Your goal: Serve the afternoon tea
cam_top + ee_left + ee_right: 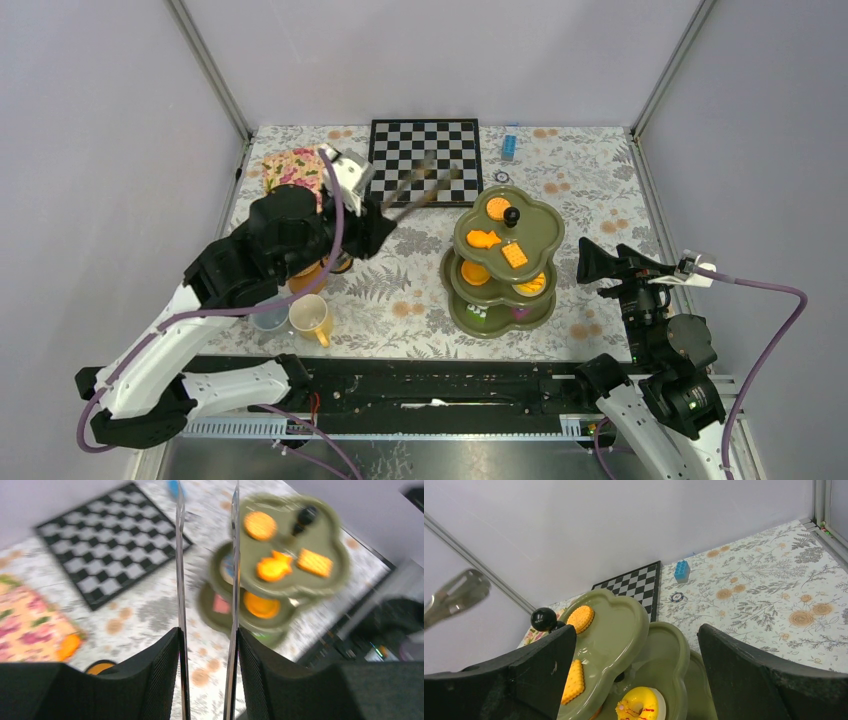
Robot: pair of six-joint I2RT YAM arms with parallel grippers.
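Observation:
The tong blades are open and the orange biscuit (69,647) is free at the floral tray's edge, so my left gripper should go on moving there and close around the biscuit.
The olive-green three-tier stand (505,255) with a black knob (511,215) stands at centre right, with orange biscuits (494,208) on its top tier. A yellow doughnut (640,704) lies on a lower tier. My left gripper (380,222) hovers left of the stand, shut on blurred metal tongs (425,185) that point toward the chessboard. In the left wrist view the two tong blades (235,580) run up between my fingers (165,670) toward the stand (295,555). My right gripper (590,265) is open beside the stand's right side, holding nothing. A cream-yellow mug (312,318) and a pale blue mug (268,318) sit front left.
A black-and-white chessboard (425,148) lies at the back centre. A floral pink-yellow tray (295,168) is back left, partly under my left arm. A blue brick (509,145) and a small ring (501,177) lie behind the stand. Walls close in three sides.

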